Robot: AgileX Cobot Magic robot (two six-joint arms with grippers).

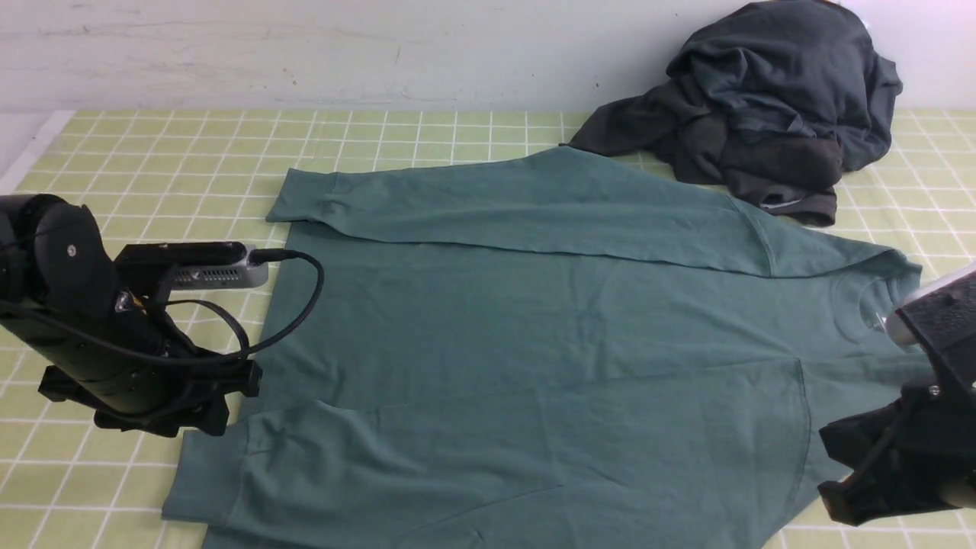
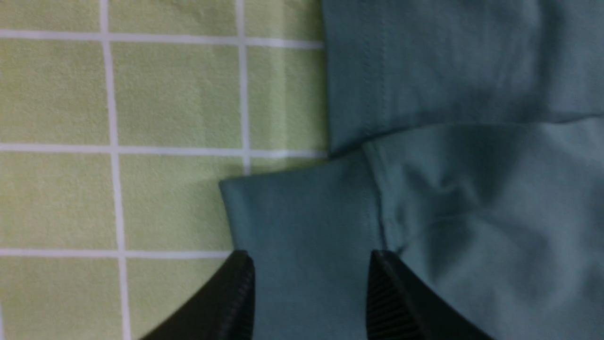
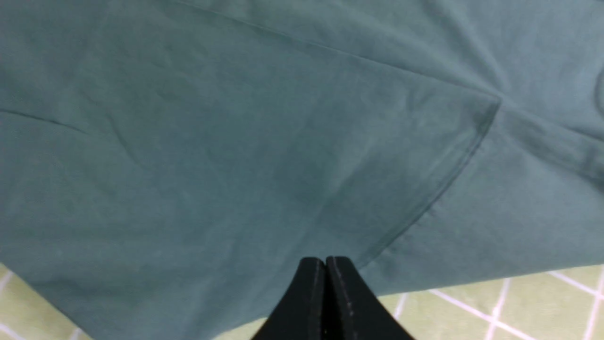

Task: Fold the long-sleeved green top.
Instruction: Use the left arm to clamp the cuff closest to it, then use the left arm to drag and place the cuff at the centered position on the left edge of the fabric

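Observation:
The ribbed cuff hangs over the hem of the body, so the near sleeve will swing across and the body underneath will stay flat when I carry the cuff.
The green long-sleeved top lies flat on the checked cloth, its collar to the right. The far sleeve is folded across the body, and the near sleeve also lies over it. My left gripper stands open at the lower left. In the left wrist view its jaws stand apart over the near sleeve's cuff, with cloth showing between them. My right gripper hovers at the shoulder end. In the right wrist view it is shut on nothing, above the top's edge.
A heap of dark charcoal and slate-blue garments sits at the back right, touching the top's far edge. The green checked cloth covers the table. A pale wall closes the back, and a white strip borders the cloth at the far left.

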